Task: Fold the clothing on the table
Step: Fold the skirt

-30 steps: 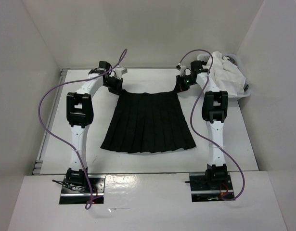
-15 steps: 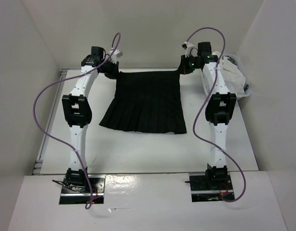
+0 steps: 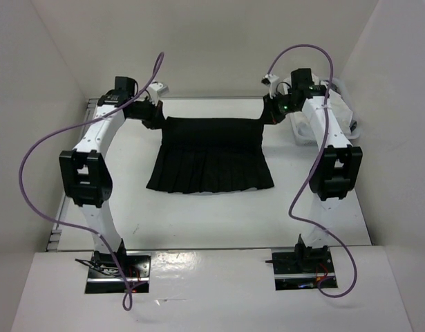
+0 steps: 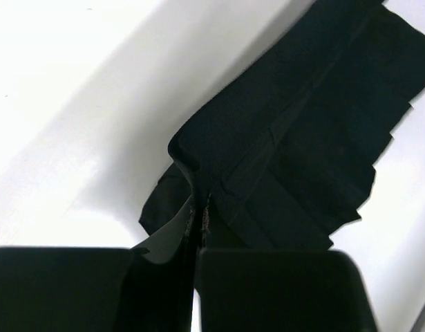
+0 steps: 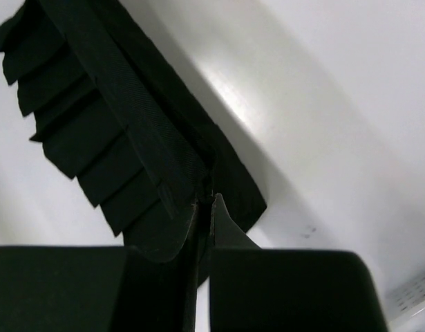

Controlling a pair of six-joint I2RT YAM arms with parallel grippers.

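I keep pulling the skirt with my left gripper until the skirt's hem gets to the table's near edge [image 3: 198, 246] and then let go, because the waistband [image 3: 212, 128] runs straight behind the spread hem.
The clothing, a black pleated skirt [image 3: 211, 162], lies in the middle of the white table [image 3: 212, 218]. Its waistband end is raised and stretched between my two grippers, while the pleated hem rests on the table nearer the arm bases. My left gripper [image 3: 155, 117] is shut on the left waistband corner. The left wrist view shows the gripper [image 4: 199, 205] pinching the black fabric [image 4: 302, 131]. My right gripper [image 3: 268, 114] is shut on the right waistband corner. In the right wrist view the gripper [image 5: 204, 202] clamps the waistband, and the skirt [image 5: 122, 111] hangs away from it.
A small white basket [image 3: 352, 117] holding white cloth stands at the back right, mostly behind my right arm. A metal rail [image 3: 60, 221] runs along the table's left edge. White walls enclose the back and both sides. Purple cables loop above both arms.
Both arms rose, lifting the waistband corners off the table. The hem slid away from the arm bases, and the skirt now covers less of the table.
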